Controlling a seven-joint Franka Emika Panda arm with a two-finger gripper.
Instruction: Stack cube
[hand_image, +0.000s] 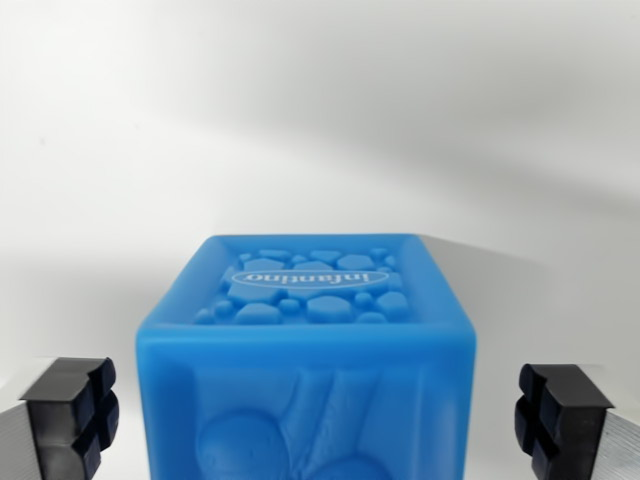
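Observation:
The blue cube (305, 360) will bend inward at its sides when I grip and lift it, because rounded rims (305, 336) go around the cube's sunken sides.
A blue soft cube (310, 350) with raised pebble shapes and an oval logo on its side face fills the lower middle of the wrist view. It rests on a white surface. My gripper (318, 415) is open, with one black fingertip (72, 410) at the wrist view's left and the other black fingertip (560, 412) at the wrist view's right. The cube stands between the two pads, with a gap on each side and no contact. The cube's lower part is cut off by the bottom edge of the view.
A plain white surface (320, 150) spreads behind and around the cube, with a soft shadow at the upper right.

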